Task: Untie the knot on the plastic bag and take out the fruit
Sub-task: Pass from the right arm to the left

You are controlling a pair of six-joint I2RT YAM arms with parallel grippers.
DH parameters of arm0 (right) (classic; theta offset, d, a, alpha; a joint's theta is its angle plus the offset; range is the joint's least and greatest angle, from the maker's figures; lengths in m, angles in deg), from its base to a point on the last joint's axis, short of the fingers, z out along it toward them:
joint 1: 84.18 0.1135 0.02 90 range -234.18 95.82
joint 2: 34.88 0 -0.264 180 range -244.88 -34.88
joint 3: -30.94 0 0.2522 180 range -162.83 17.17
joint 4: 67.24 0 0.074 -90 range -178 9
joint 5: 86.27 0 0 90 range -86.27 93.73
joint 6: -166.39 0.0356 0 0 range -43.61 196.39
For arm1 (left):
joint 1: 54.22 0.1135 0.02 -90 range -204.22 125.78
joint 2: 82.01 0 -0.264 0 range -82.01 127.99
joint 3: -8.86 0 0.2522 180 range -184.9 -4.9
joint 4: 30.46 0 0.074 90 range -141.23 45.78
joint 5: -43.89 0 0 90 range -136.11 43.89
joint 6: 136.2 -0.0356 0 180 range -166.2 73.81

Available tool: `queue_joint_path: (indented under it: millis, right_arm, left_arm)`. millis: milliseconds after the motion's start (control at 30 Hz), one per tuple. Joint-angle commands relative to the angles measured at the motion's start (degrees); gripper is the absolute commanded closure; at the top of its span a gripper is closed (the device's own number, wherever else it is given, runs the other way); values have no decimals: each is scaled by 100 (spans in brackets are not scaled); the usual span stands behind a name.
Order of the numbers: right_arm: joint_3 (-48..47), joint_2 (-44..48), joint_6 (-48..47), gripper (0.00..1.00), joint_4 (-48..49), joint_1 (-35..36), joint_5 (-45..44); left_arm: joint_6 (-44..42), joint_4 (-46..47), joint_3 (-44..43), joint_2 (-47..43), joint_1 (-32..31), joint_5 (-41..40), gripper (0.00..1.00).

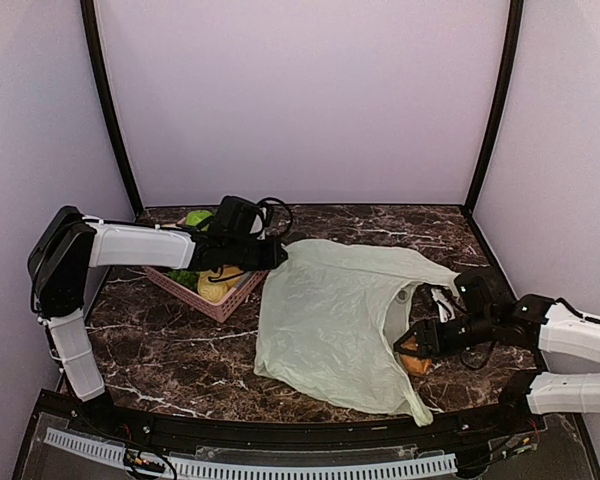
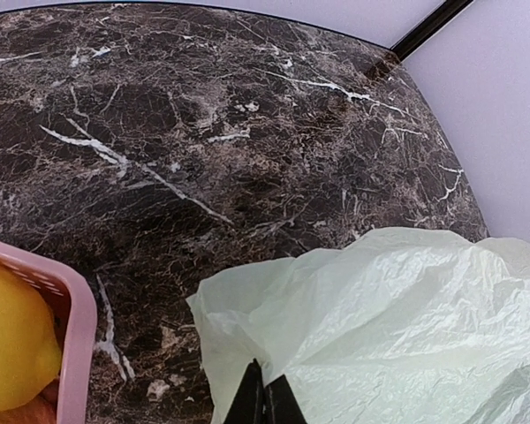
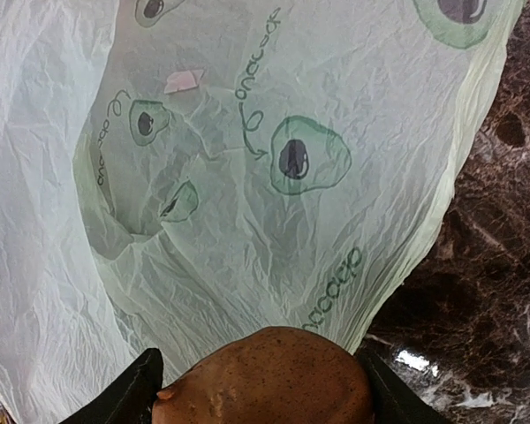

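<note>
Next, my left gripper releases the bag's corner and takes the fruit [image 1: 415, 362], since my right gripper holds the brown fruit across the bag from the pink basket [image 1: 222, 308].
The pale green plastic bag [image 1: 330, 310] lies spread flat across the middle of the table; its knot is not visible in any view. My left gripper [image 1: 278, 255] is shut on the bag's far left corner, and the left wrist view shows the film [image 2: 380, 327] pinched between the closed fingers of the left gripper [image 2: 265, 393]. My right gripper [image 1: 417, 345] is at the bag's near right edge, shut on a brown oval fruit [image 1: 413, 360]. In the right wrist view that brown fruit [image 3: 274, 380] fills the gap of the right gripper [image 3: 258, 378], just outside the printed bag [image 3: 247, 159].
A pink basket [image 1: 225, 300] stands under the left arm. It holds a green piece [image 1: 198, 218] and a yellow piece [image 1: 215, 288]. The left wrist view shows the basket's rim [image 2: 75, 353] and the yellow piece [image 2: 9, 344]. Dark marble table, purple walls around.
</note>
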Motion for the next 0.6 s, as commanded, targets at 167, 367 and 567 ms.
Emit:
queue_joint_path:
  millis: [167, 367, 567]
  right_arm:
    - [129, 275, -29, 43, -588, -16, 1085]
    - [-341, 849, 58, 43, -1142, -20, 864]
    - [-1332, 681, 25, 43, -1494, -23, -247]
  left_arm:
    - [287, 87, -149, 68, 242, -189, 99]
    - [211, 171, -69, 122, 260, 18, 99]
    - [91, 408, -16, -90, 255, 486, 82]
